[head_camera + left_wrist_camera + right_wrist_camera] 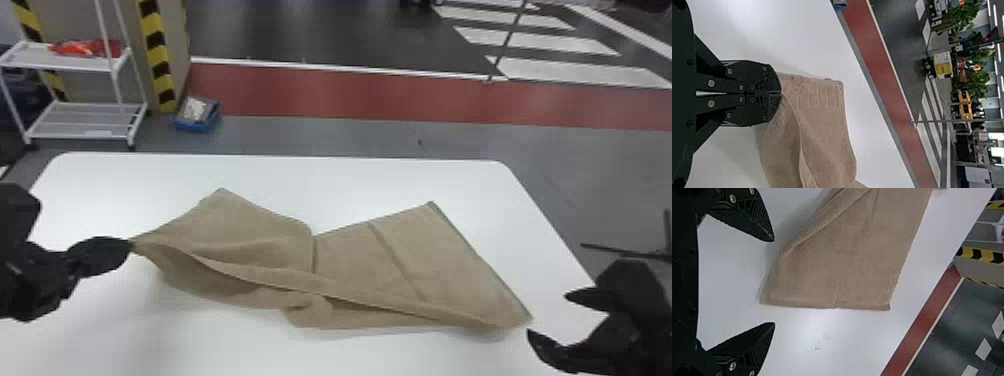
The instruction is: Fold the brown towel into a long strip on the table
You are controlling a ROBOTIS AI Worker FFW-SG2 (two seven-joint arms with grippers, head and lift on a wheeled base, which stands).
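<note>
The brown towel has a loose fold (378,296) along its near edge, so its rumpled middle (312,292) will straighten out and hang down when I lift the towel's corners.
The brown towel (350,270) lies rumpled across the white table, its near edge folded over in a long ridge. At its left corner my left gripper (131,245) is shut on the cloth, holding that end slightly raised. In the left wrist view the towel (820,117) hangs from the closed tips of the left gripper (781,94). Just beyond the towel's near right corner, my right gripper (547,312) stands open, not touching it. The right wrist view shows the right gripper (774,282) with a wide gap, the towel (840,266) in front of it.
The white table (400,180) has bare surface behind and in front of the towel. Past its far left edge stand a white shelf cart (85,120) and a blue box (197,122) on the floor. A black stand leg (620,250) is off to the right.
</note>
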